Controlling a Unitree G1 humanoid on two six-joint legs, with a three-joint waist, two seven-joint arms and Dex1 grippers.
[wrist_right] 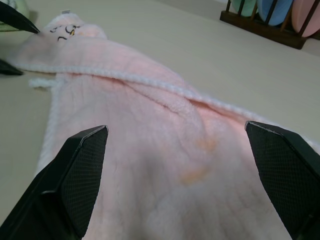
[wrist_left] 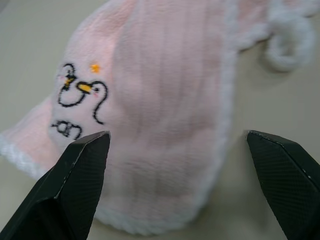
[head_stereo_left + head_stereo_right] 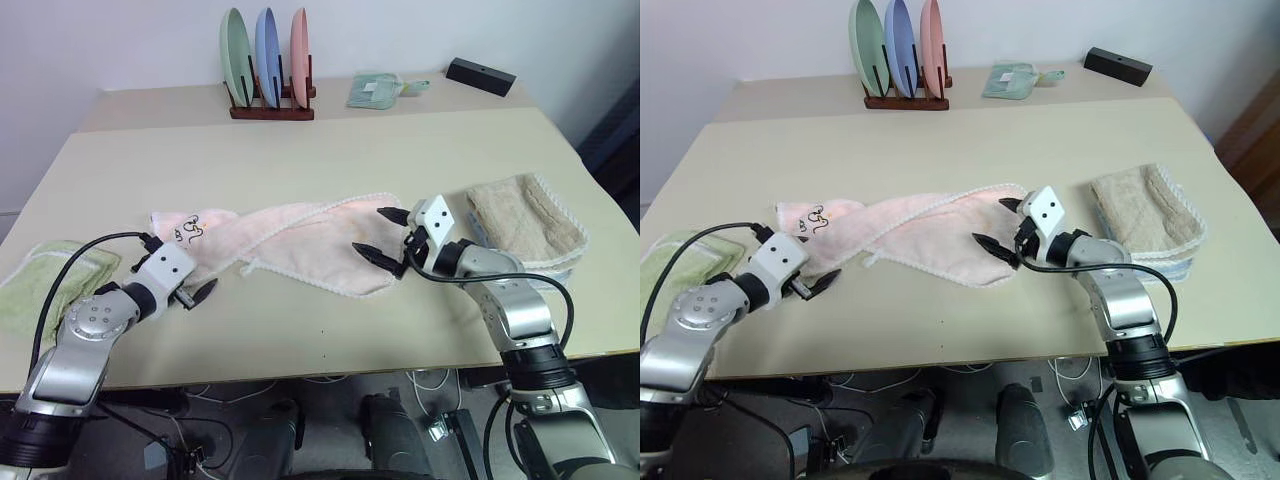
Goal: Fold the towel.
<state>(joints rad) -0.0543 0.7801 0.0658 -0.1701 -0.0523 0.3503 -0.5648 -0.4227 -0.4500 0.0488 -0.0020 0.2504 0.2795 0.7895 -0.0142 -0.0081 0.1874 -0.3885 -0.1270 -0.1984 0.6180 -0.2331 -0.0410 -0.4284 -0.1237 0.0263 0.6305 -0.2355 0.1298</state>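
Note:
I expect the towel [image 3: 335, 248] to untwist into a long flat piece of cloth when I pull both its ends, because white edging [image 3: 285, 226] slants loosely across the towel's middle.
The towel [image 3: 300, 240] is pale pink with white edging and lies across the middle of the table, bunched and twisted along its length. Its end with the small black drawing [image 2: 80, 95] points toward my left side. My left gripper [image 2: 177, 135] hovers low at that end, open, with the towel's end just ahead between its fingers [image 3: 208, 291] and nothing held. My right gripper [image 3: 370, 231] is open over the towel's other, wider end, one fingertip above the cloth and one near its back edge. In the right wrist view the towel [image 1: 165, 150] stretches away from the spread fingers.
A beige folded towel [image 3: 525, 225] lies right of my right gripper. A light green folded towel [image 3: 45, 275] sits at the table's left edge. At the back stand a wooden rack [image 3: 270, 108] with three plates, a small greenish dustpan [image 3: 378, 90] and a black box [image 3: 480, 75].

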